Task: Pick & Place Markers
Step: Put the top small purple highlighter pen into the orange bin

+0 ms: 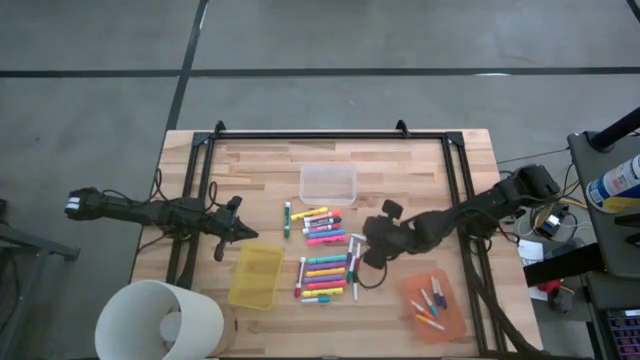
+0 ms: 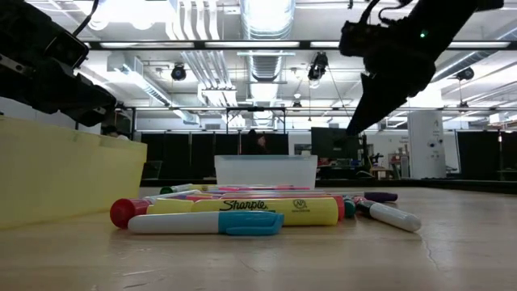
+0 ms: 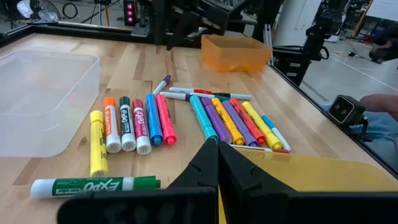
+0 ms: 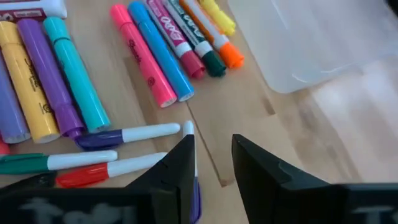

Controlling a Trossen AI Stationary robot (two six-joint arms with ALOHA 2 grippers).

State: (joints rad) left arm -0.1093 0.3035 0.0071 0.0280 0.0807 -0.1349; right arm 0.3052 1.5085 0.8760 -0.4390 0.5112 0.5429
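I should open my right gripper wider, as the white marker (image 4: 189, 129) with a purple cap lies under one finger's inner edge, and centre over its cap (image 4: 196, 200) before closing.
Several markers (image 1: 325, 255) lie in two rows on the wooden table: thick neon ones and thin white ones with coloured caps (image 3: 186, 118) (image 4: 93, 81) (image 2: 242, 212). My right gripper (image 1: 368, 252) (image 4: 211, 158) is open. It hangs above the right end of the rows, its fingers pointing down and well off the table in the low view (image 2: 355, 129). A thin white marker with a purple cap (image 4: 189, 134) shows on the table along one finger's inner edge. My left gripper (image 1: 243, 235) (image 3: 217, 152) is shut and empty, over the far end of the yellow bin (image 1: 255, 275).
A clear bin (image 1: 328, 183) (image 4: 323, 43) stands beyond the markers. An orange bin (image 1: 432, 308) near the right front holds several thin markers. A white cylinder (image 1: 160, 320) sits at the near left corner. A black frame (image 1: 330, 135) runs along the table's far and side edges.
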